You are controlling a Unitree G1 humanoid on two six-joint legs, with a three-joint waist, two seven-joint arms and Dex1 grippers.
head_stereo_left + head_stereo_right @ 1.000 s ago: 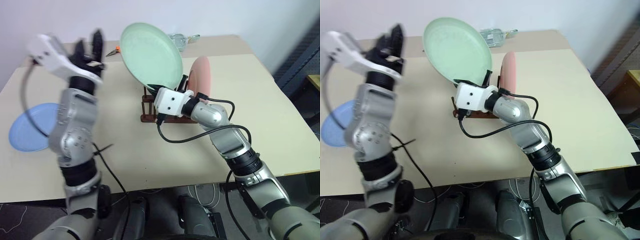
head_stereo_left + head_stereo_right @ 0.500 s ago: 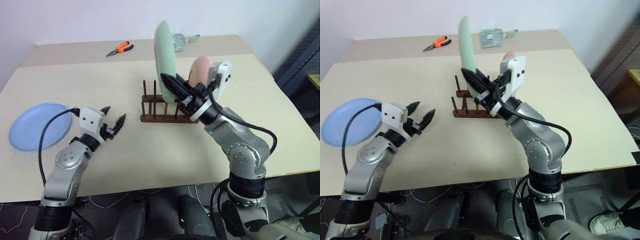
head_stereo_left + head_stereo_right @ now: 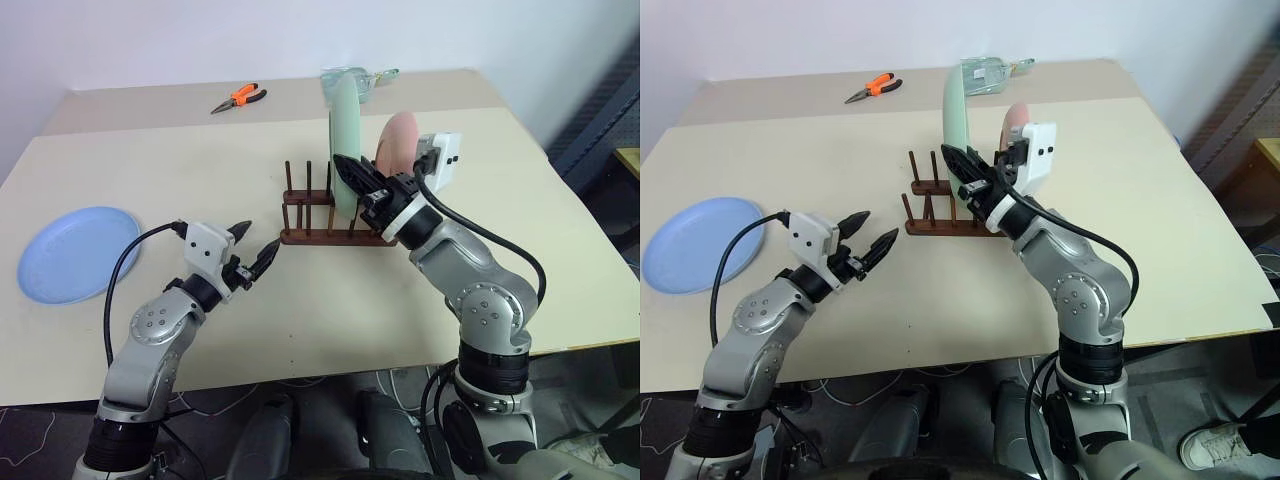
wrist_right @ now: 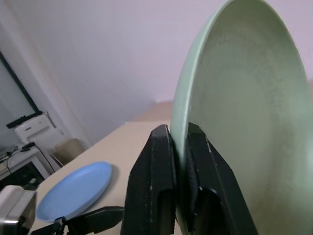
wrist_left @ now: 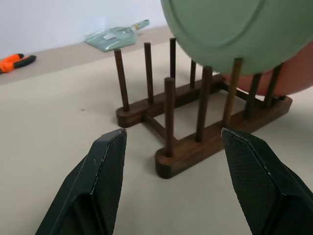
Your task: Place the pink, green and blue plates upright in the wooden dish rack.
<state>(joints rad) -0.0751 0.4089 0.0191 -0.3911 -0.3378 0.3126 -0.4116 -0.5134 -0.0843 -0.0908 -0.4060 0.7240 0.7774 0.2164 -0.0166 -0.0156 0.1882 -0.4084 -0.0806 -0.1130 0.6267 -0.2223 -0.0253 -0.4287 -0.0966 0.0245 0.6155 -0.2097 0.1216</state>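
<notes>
My left gripper should pick up the blue plate (image 3: 80, 254) by the plate's rim (image 3: 82, 298) and hand it over for the rack, because it lies far from my right gripper.
The wooden dish rack (image 3: 318, 236) stands mid-table. The pink plate (image 3: 401, 138) stands upright at its right end. My right gripper (image 3: 352, 178) is shut on the rim of the green plate (image 3: 343, 125), holding it upright and edge-on just left of the pink one. The green plate's lower rim sits about level with the peg tops (image 5: 230, 29). The blue plate (image 3: 70, 252) lies flat at the table's left. My left gripper (image 3: 256, 262) is open and empty, low over the table, pointing at the rack's left end (image 5: 166, 161).
Orange pliers (image 3: 238, 97) and a translucent green dustpan (image 3: 362, 78) lie at the table's far edge. Bare tabletop (image 3: 220, 170) stretches between the blue plate and the rack and also lies right of the rack.
My left arm dropped from head height to low over the table beside the rack. My right wrist rolled the green plate from face-on to edge-on and brought it over the rack.
</notes>
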